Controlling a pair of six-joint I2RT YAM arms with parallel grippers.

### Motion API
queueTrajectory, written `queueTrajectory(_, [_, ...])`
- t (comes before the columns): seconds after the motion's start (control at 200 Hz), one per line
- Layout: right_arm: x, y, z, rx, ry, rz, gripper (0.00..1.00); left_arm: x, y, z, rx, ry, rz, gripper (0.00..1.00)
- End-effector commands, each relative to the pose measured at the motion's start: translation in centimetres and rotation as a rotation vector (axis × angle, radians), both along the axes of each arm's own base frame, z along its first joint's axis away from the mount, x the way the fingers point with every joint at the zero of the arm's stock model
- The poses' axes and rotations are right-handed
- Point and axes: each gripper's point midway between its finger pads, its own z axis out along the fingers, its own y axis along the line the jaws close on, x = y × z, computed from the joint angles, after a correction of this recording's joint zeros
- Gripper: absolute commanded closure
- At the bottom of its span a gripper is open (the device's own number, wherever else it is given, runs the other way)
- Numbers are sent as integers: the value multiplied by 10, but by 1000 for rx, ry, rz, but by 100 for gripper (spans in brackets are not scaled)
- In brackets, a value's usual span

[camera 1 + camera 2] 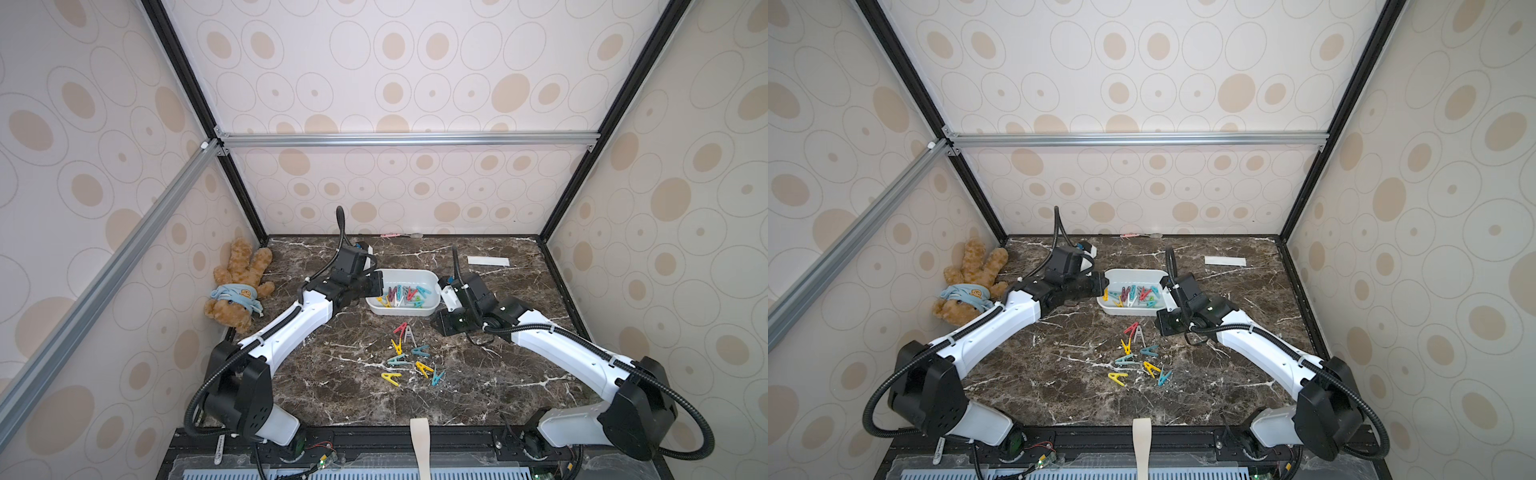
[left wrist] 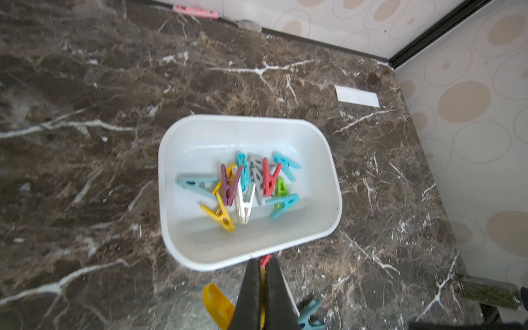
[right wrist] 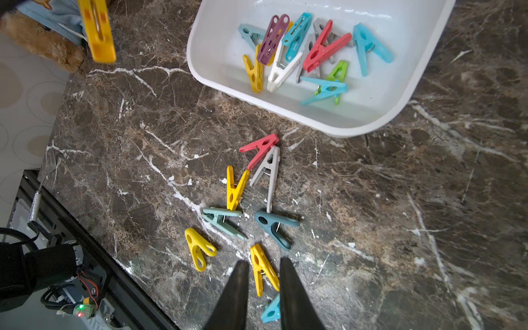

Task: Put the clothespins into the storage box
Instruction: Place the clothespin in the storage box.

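Note:
The storage box's back corner (image 2: 197, 144) is free of clothespins, so my left gripper should keep bringing the yellow clothespin over the storage box's rim (image 2: 189, 262) and let go of it there.
The white storage box (image 1: 415, 272) (image 1: 1133, 272) sits mid-table with several coloured clothespins (image 1: 405, 296) (image 2: 243, 185) (image 3: 314, 51) lying inside. My left gripper (image 1: 379, 291) (image 2: 261, 261) hangs at the box's left rim, shut on a yellow clothespin (image 2: 217, 305) (image 3: 97, 31). In front of the box, several more clothespins (image 1: 409, 353) (image 1: 1140, 357) (image 3: 234, 188) lie scattered on the marble. My right gripper (image 1: 441, 330) (image 3: 263, 263) hovers above the right side of that pile. Its jaws stand apart with nothing held; a yellow peg (image 3: 264, 268) shows on the table below the gap.
A teddy bear (image 1: 239, 286) lies in the back left corner. A white paper strip (image 1: 487, 261) lies at the back right, and a pink object (image 1: 390, 235) rests against the back wall. Walls enclose the dark marble table (image 1: 332, 386) on three sides.

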Motion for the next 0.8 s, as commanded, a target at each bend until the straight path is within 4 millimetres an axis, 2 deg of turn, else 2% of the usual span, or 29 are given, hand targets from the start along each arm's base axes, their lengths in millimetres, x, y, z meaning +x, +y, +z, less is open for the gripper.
queueTrajectory(0.0, [-11,-17,-5,-28,26,-58,77,34,-13,-1,26,-45,-21,100])
queueTrajectory(0.155, [-20,-22,-9,-28,44,-58,77,66,-17,-33,96,-19,4,100])
queueTrajectory(0.305, [-27,-22,-16,-6,66,-60,77,81,-23,-66,182,38,-33,100])
queueTrajectory(0.595, [-38,-22,-39,-9,120,-45,76,90,-16,-93,236,62,-20,100])
queueTrajectory(0.795, [-40,-22,-44,-3,131,-44,75,93,-15,-101,247,85,-25,90])
